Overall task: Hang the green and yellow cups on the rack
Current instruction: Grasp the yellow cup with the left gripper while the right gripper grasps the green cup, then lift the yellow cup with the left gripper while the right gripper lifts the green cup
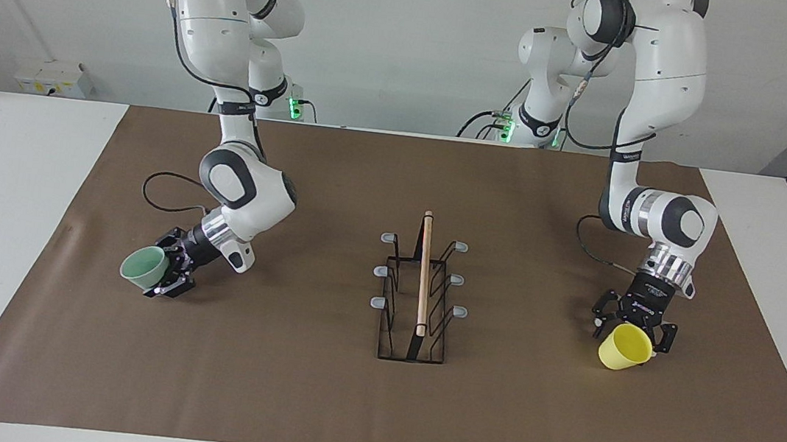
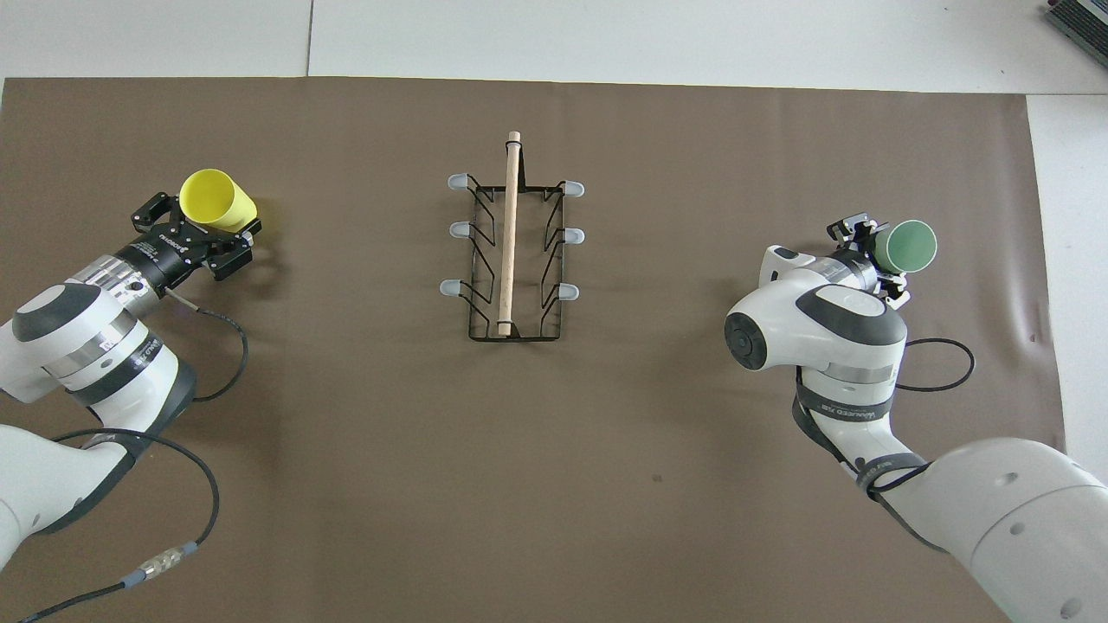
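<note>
The yellow and green cups' mouths (image 2: 906,246) are pointing up, so the robot's left gripper and right gripper should turn the cups upside down before they hang them on the rack's wires (image 2: 573,235).
The black wire rack (image 1: 417,305) with a wooden rod on top stands upright in the middle of the brown mat, its grey-tipped prongs bare; it also shows in the overhead view (image 2: 511,251). My left gripper (image 1: 632,336) (image 2: 212,229) is open around the yellow cup (image 1: 625,347) (image 2: 216,201), which stands upright on the mat toward the left arm's end. My right gripper (image 1: 166,275) (image 2: 876,248) is shut on the pale green cup (image 1: 143,268) (image 2: 911,246), held tilted with its mouth up low over the mat toward the right arm's end.
A brown paper mat (image 1: 372,411) covers most of the white table (image 1: 10,207). Cables loop on the mat beside each wrist, one by the left arm (image 2: 221,363) and one by the right arm (image 2: 943,363).
</note>
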